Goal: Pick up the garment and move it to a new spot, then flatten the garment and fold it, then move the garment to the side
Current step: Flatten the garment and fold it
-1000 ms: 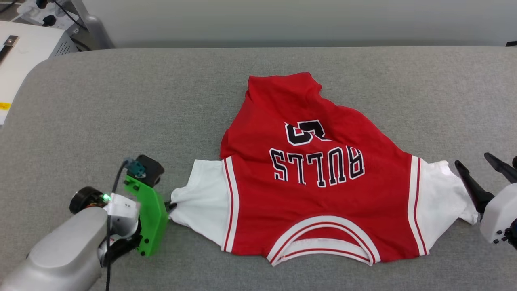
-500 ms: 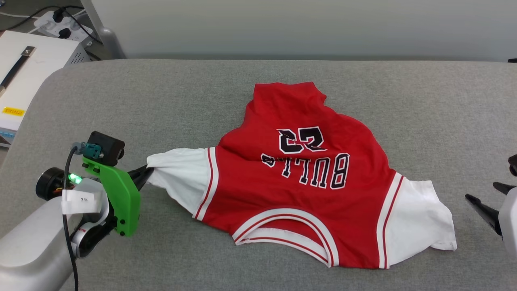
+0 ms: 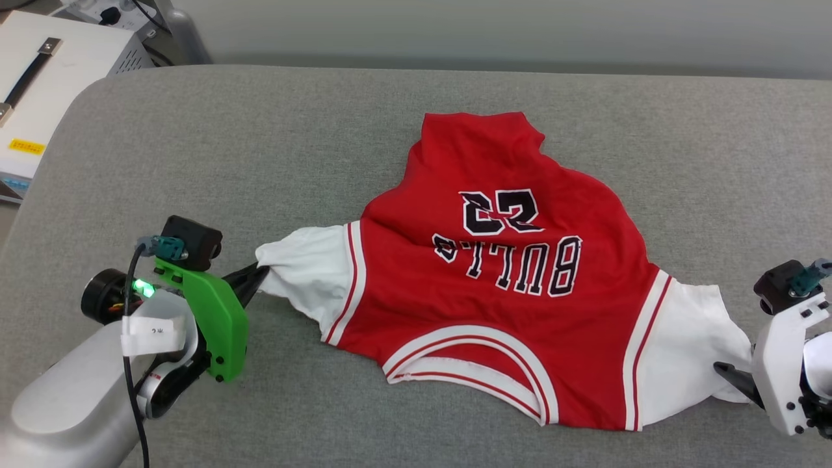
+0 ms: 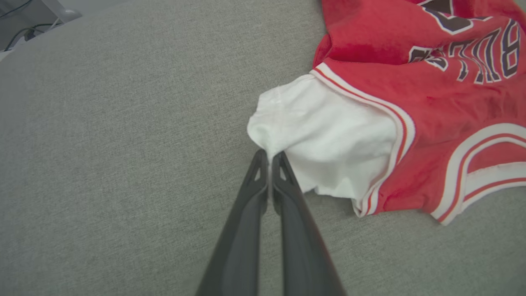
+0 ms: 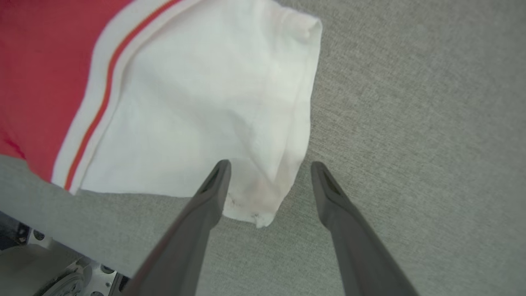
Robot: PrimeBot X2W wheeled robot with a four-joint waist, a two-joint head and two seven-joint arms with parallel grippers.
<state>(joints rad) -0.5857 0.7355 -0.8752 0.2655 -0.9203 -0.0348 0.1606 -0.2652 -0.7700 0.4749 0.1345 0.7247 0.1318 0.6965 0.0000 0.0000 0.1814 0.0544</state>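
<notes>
The red hem (image 3: 480, 126) is bunched up and narrow, so I expect the garment's body (image 3: 503, 269) to hang down and spread out wide when the robot lifts it by the white sleeves.
The garment (image 3: 494, 279), a red jersey with white sleeves and upside-down black "23 BULLS" lettering, lies spread but wrinkled on the grey padded table (image 3: 260, 130), collar toward me. My left gripper (image 3: 257, 275) is shut on the tip of its left white sleeve (image 4: 324, 135), seen pinched in the left wrist view (image 4: 269, 155). My right gripper (image 3: 725, 372) is at the right white sleeve (image 3: 689, 344). In the right wrist view it stands open (image 5: 269, 164), with the sleeve's lower corner (image 5: 250, 205) lying between its fingers.
A white box with a black handle (image 3: 45, 71) stands beyond the table's far left corner. The table's near edge and part of my base (image 5: 49, 271) show at the lower left of the right wrist view. Bare grey surface surrounds the garment.
The head camera has shifted. The left gripper keeps hold of the left sleeve. The right gripper, off to the right half a second ago, has moved in over the right sleeve's corner.
</notes>
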